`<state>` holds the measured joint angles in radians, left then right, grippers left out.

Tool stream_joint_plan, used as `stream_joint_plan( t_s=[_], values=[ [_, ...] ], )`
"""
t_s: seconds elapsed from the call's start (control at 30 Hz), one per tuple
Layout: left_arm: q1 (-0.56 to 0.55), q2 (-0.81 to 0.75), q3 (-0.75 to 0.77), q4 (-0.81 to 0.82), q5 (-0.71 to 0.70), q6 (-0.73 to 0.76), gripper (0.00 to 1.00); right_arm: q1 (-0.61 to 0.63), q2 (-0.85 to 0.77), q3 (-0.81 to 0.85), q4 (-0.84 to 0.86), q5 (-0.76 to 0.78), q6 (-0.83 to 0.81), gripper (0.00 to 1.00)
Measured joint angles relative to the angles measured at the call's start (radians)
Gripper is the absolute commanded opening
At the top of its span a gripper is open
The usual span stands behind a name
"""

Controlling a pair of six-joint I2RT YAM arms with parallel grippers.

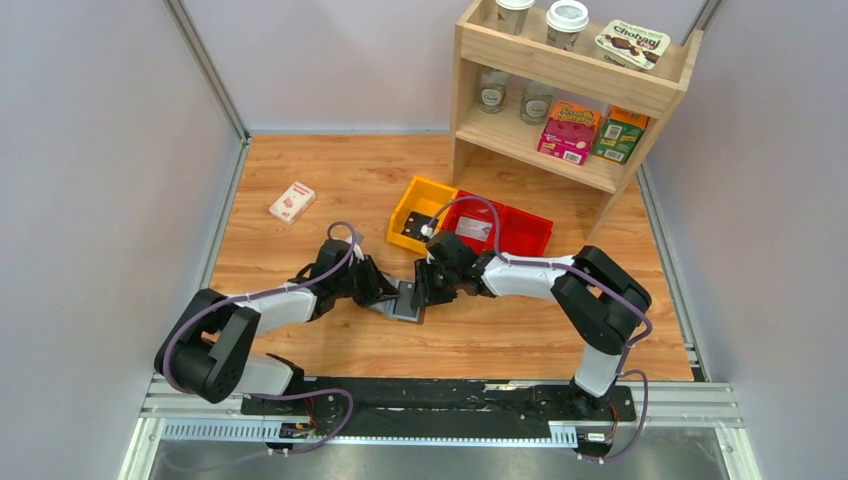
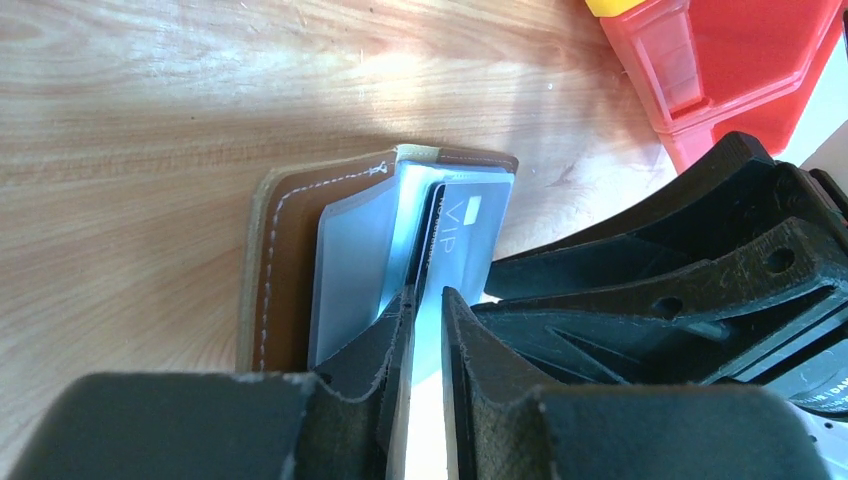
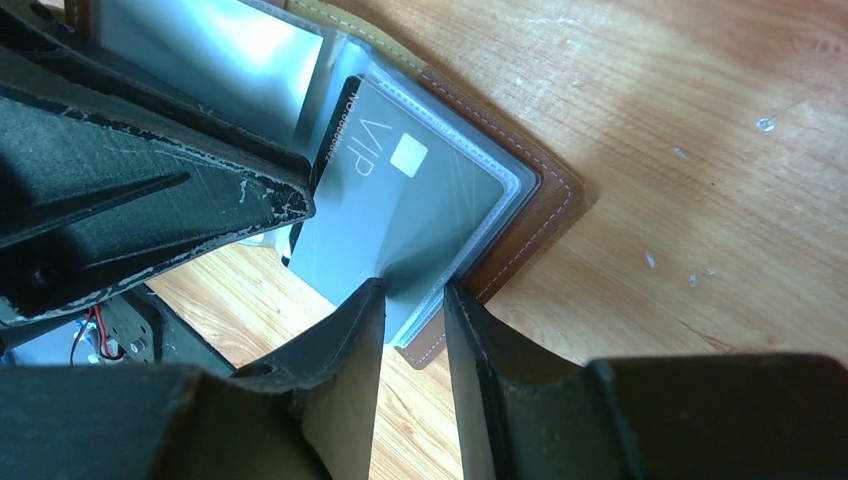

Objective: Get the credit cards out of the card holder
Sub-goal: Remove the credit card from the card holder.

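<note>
My left gripper should open and grip the card's dark edge with the card holder square, because the card holder is slanted with the VIP card deep in its sleeve.
The card holder lies open on the wooden table between both grippers, brown leather outside with grey-blue inner panels. A grey credit card marked VIP sticks out of a clear sleeve. My left gripper reaches in from the left, and its fingers are shut on the near edge of that card. My right gripper comes from the right. It is shut on the holder's edge, with the sleeve and leather flap between its fingers.
A yellow bin and red bins stand just behind the holder; one red bin is close to my right arm. A wooden shelf with jars and boxes is at the back right. A white-and-red small box lies at the back left.
</note>
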<state>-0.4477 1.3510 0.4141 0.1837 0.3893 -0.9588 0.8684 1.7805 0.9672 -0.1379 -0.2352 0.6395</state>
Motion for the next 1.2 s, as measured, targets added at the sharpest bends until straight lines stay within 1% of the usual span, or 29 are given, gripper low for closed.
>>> stream_joint_plan(
  t_s=[0.17, 0.27, 0.37, 0.43, 0.53, 0.67, 0.83, 0.97, 1.03, 1.13, 1.17, 1.2],
  values=[
    [0.005, 0.032, 0.000, 0.031, 0.006, 0.003, 0.21, -0.011, 0.000, -0.006, 0.007, -0.018, 0.000, 0.34],
    [0.004, 0.034, 0.001, 0.022, 0.002, 0.011, 0.27, -0.019, 0.000, -0.013, 0.016, -0.031, 0.001, 0.34],
    [0.002, 0.025, 0.007, -0.010, -0.006, 0.025, 0.37, -0.026, -0.001, -0.018, 0.024, -0.041, 0.003, 0.36],
    [-0.004, 0.001, 0.011, -0.048, -0.026, 0.037, 0.41, -0.029, -0.002, -0.018, 0.024, -0.040, 0.004, 0.38],
    [-0.005, -0.031, 0.011, -0.106, -0.061, 0.052, 0.43, -0.031, -0.003, -0.017, 0.023, -0.039, 0.005, 0.40],
    [-0.008, -0.038, 0.015, -0.142, -0.076, 0.060, 0.43, -0.031, -0.010, -0.010, 0.008, -0.020, 0.004, 0.40],
    [-0.008, -0.035, 0.016, -0.139, -0.068, 0.059, 0.43, -0.034, -0.017, 0.006, -0.033, 0.025, 0.003, 0.32],
    [-0.001, -0.027, 0.005, -0.104, -0.043, 0.043, 0.43, -0.036, -0.017, 0.014, -0.048, 0.047, 0.003, 0.23],
    [0.000, -0.020, 0.000, -0.086, -0.032, 0.036, 0.43, -0.036, -0.018, 0.014, -0.046, 0.051, 0.004, 0.16],
    [0.000, -0.018, -0.006, -0.068, -0.023, 0.025, 0.43, -0.036, -0.021, 0.014, -0.038, 0.047, 0.004, 0.03],
    [0.000, -0.018, -0.010, -0.062, -0.021, 0.022, 0.43, -0.036, -0.021, 0.014, -0.032, 0.043, 0.004, 0.00],
    [0.000, -0.018, -0.014, -0.058, -0.020, 0.020, 0.43, -0.036, -0.021, 0.014, -0.024, 0.039, 0.006, 0.00]
  ],
)
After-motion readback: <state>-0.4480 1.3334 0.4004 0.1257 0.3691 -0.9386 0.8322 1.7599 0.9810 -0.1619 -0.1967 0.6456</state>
